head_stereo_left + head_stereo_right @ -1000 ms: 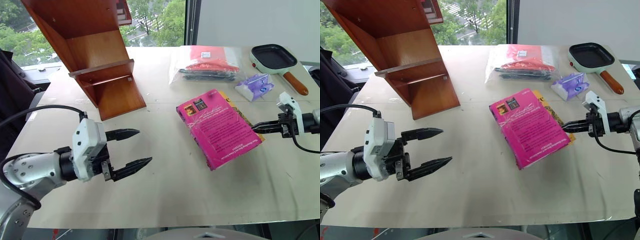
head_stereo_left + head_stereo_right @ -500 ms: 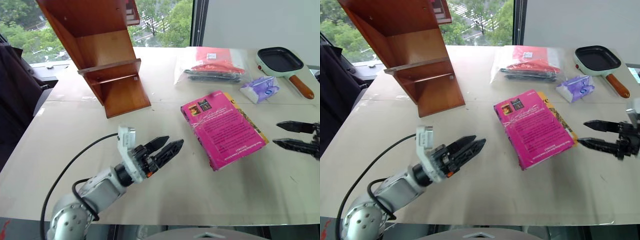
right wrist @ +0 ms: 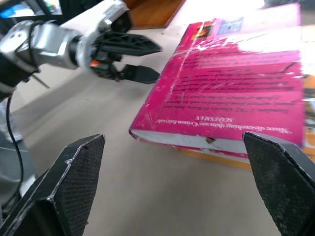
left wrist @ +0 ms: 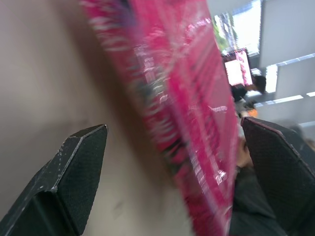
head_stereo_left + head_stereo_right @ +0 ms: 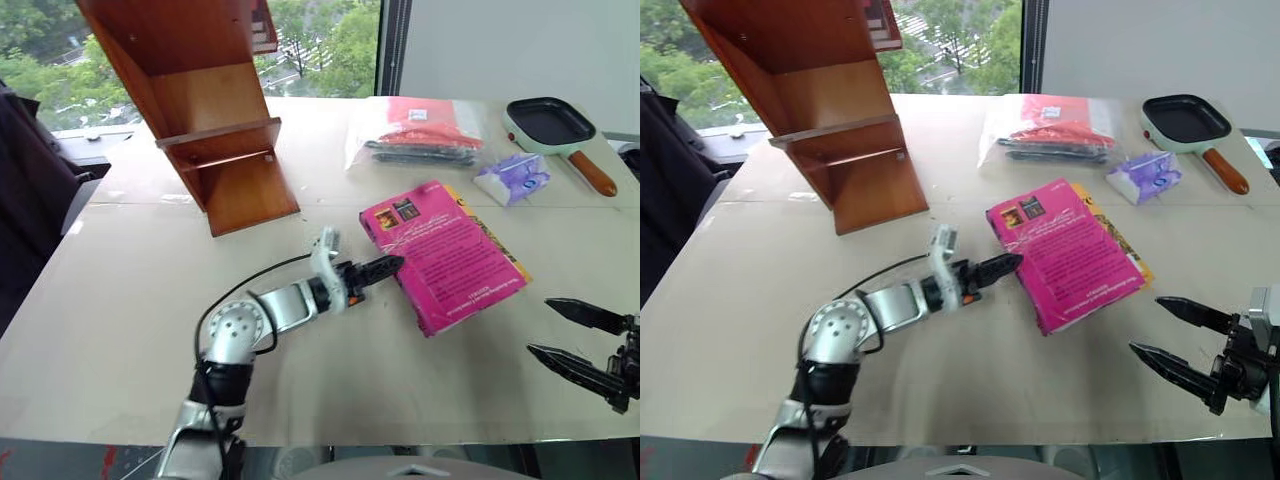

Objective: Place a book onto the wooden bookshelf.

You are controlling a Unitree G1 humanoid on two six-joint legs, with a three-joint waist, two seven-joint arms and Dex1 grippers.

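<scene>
I should close my left gripper on the pink book's spine [image 5: 410,298] and carry the book to the wooden bookshelf [image 5: 208,110], because the bookshelf is far from my right gripper.
The pink book [image 5: 445,255] lies flat at mid-table, back cover up, on top of a yellow book [image 5: 492,228]. My left gripper [image 5: 397,264] is open at the pink book's left edge. In the left wrist view that edge [image 4: 197,123] sits between the two spread fingers. My right gripper [image 5: 570,338] stands open near the table's front right, apart from the book and empty. The wooden bookshelf [image 5: 200,110] stands tilted at the back left, its lower shelves bare.
At the back of the table are a clear bag with red contents [image 5: 420,130], a purple packet [image 5: 512,178] and a black pan with a wooden handle [image 5: 552,120]. Bare tabletop [image 5: 140,290] stretches between the shelf and the front edge.
My left gripper swung right and forward, rolling over, until its fingers reached the pink book's left edge. My right gripper opened and drew back from the book's right edge toward the table's front.
</scene>
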